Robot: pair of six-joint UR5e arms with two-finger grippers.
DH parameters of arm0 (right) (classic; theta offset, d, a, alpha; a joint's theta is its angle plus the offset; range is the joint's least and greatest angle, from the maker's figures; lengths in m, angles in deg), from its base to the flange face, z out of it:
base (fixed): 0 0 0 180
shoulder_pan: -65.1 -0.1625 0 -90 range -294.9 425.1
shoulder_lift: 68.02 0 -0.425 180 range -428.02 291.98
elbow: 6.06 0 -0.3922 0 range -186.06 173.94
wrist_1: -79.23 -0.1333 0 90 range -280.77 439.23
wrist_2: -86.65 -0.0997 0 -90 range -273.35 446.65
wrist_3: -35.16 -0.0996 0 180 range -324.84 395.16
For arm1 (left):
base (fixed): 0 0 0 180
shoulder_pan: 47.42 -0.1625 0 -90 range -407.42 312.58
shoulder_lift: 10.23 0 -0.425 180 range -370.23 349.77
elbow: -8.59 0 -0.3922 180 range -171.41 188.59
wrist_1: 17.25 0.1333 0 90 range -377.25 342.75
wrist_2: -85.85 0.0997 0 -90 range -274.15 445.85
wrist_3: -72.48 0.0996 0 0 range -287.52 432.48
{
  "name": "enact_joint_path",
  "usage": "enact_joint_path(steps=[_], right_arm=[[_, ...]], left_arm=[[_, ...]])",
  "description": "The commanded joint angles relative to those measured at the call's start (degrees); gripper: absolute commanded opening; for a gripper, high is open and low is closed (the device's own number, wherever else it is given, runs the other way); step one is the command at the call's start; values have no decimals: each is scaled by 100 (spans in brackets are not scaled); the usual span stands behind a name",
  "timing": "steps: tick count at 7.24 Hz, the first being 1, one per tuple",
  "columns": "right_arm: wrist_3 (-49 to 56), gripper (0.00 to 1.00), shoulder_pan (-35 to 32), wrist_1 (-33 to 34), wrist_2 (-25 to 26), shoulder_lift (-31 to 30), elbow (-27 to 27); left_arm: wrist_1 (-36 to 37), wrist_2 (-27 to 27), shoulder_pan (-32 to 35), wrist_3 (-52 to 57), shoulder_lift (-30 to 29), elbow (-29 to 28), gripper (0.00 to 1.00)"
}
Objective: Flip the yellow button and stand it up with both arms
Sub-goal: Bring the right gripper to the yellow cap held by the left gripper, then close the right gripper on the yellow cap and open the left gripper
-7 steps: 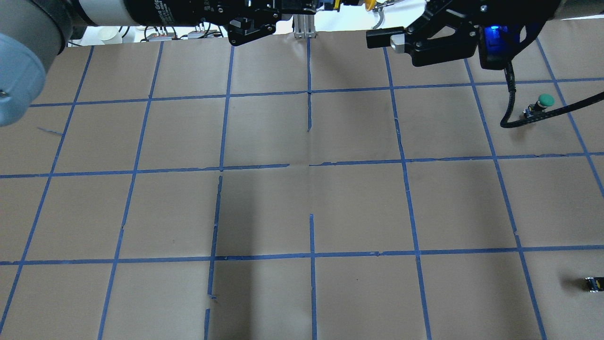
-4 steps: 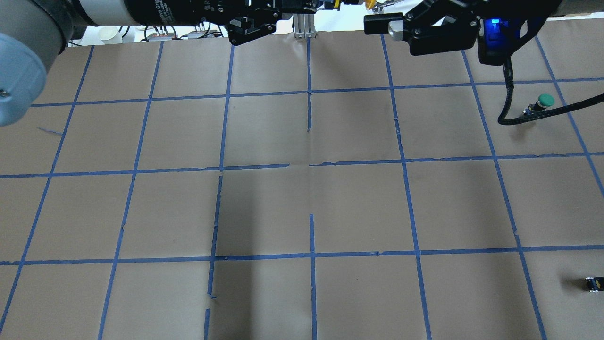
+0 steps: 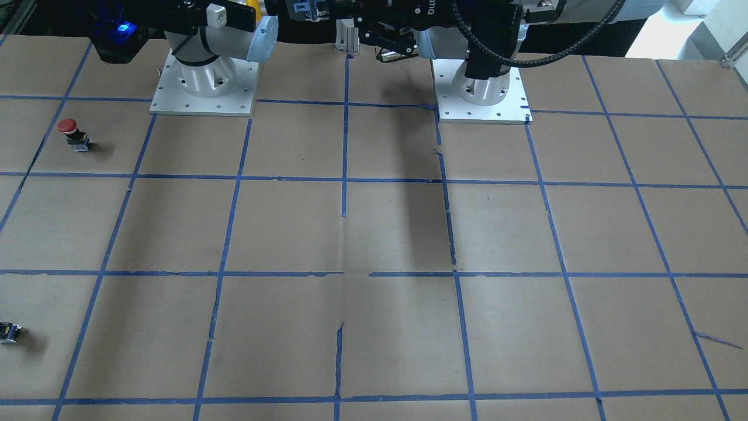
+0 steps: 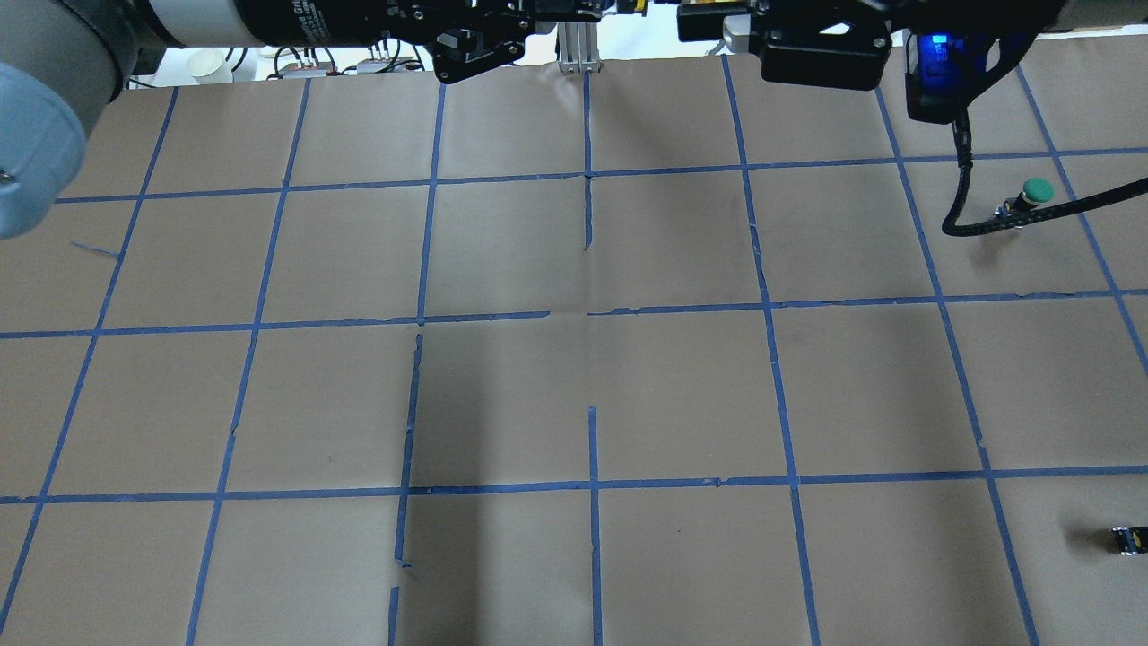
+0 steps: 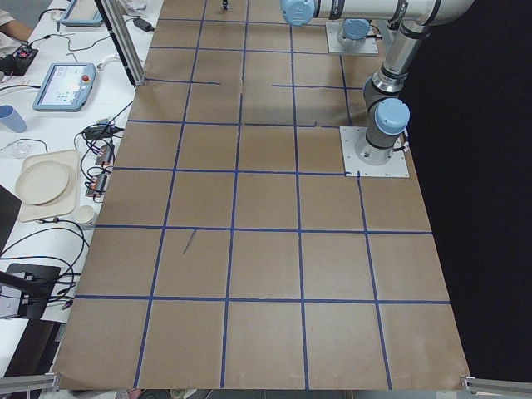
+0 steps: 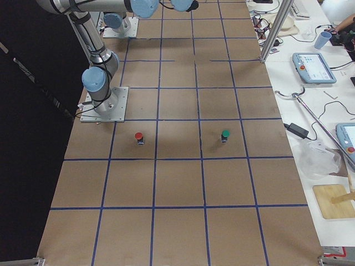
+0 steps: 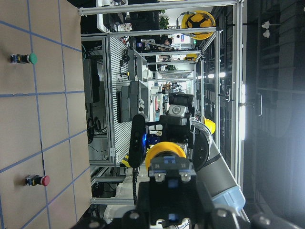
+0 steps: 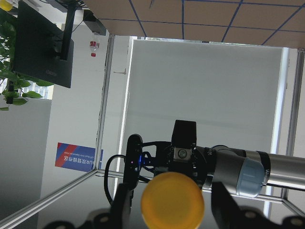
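The black and blue body (image 3: pixel 306 10) extends in line beyond the yellow cap (image 8: pixel 172 200), so I expect the body to follow, jutting out, when my right gripper carries the button.
The yellow button (image 8: pixel 172 200) is held high in the air between the two grippers, far above the table. In the right wrist view its round yellow cap faces the camera. In the left wrist view its black and blue body (image 7: pixel 167 168) faces the camera, with the cap behind it. My left gripper (image 7: pixel 167 193) is shut on the button's body. My right gripper (image 8: pixel 172 212) is open, with a finger (image 8: pixel 121 205) on each side of the cap and small gaps showing. In the overhead view the right gripper (image 4: pixel 717 27) is at the top edge.
A green-capped button (image 4: pixel 1036 190) stands at the table's right, with the right arm's black cable (image 4: pixel 964 193) hanging over it. A red-capped button (image 3: pixel 69 126) stands near the right arm's base plate (image 3: pixel 201 102). The red-capped button's black body (image 4: pixel 1128 538) shows at the near right edge of the overhead view, its cap out of view.
My right gripper has moved left and further up the overhead view, toward the left gripper, and now straddles the button's cap. The left arm has not moved.
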Motion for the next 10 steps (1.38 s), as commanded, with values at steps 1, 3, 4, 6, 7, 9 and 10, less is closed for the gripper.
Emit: enact_joint_path(steps=[1, 3, 4, 6, 7, 9, 10], right_arm=[[-5, 27, 27, -13, -134, 1, 0], [-5, 24, 27, -39, -144, 1, 0], [-5, 24, 27, -39, -144, 1, 0], [-14, 23, 36, -30, -135, 27, 8], [-31, 23, 71, -4, -117, 45, 17], [-31, 23, 394, 467, 484, 71, 26], [-5, 23, 518, 845, 985, 72, 17]], left_arm=[[0, -2, 0, 2, 10, -10, 5], [-9, -2, 0, -94, 10, -19, 44], [0, -2, 0, -338, 18, -63, 99], [0, -2, 0, -376, 18, -107, 100], [0, -2, 0, -385, 18, -125, 100], [0, 295, 0, -393, 18, -134, 100], [0, 480, 0, -428, 10, -134, 100]])
